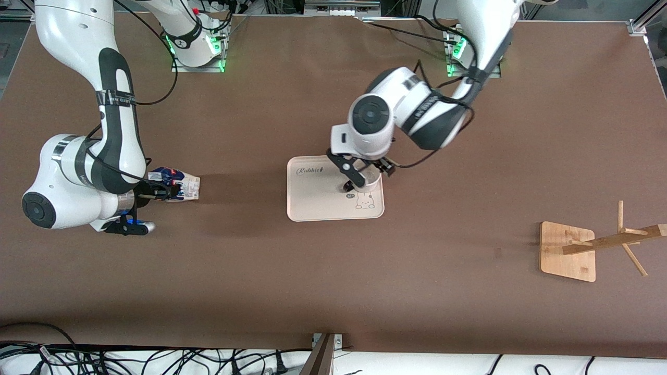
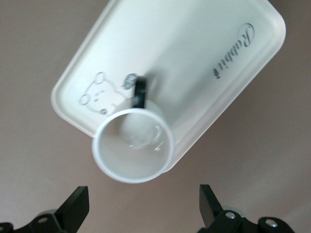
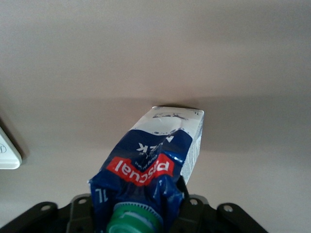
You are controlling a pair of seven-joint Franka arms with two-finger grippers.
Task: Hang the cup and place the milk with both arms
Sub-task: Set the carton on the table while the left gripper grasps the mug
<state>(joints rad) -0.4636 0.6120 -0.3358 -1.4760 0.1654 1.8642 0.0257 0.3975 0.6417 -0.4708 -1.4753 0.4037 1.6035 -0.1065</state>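
I expect the white cup (image 2: 133,145) to tip onto its side when I hang it by the handle, because the black handle (image 2: 139,92) sticks out from the cup's side.
The white cup (image 2: 133,145) stands upright at the edge of the cream tray (image 2: 204,43), its black handle (image 2: 140,93) pointing over the tray. My left gripper (image 2: 143,208) is open above the cup, and its fingers (image 2: 77,208) are clear of the rim. In the front view the left gripper (image 1: 366,173) hides most of the cup (image 1: 372,180). My right gripper (image 1: 161,190) is around the gable top of the dark-blue milk carton (image 1: 177,185), which stands upright toward the right arm's end of the table. The right wrist view shows the carton (image 3: 155,165) and its green cap (image 3: 133,218).
The tray (image 1: 318,192) lies mid-table with a rabbit drawing and lettering. A wooden cup rack (image 1: 568,250) with slanted pegs stands toward the left arm's end, nearer the front camera. A tray corner (image 3: 7,153) shows in the right wrist view. Cables lie along the table's front edge.
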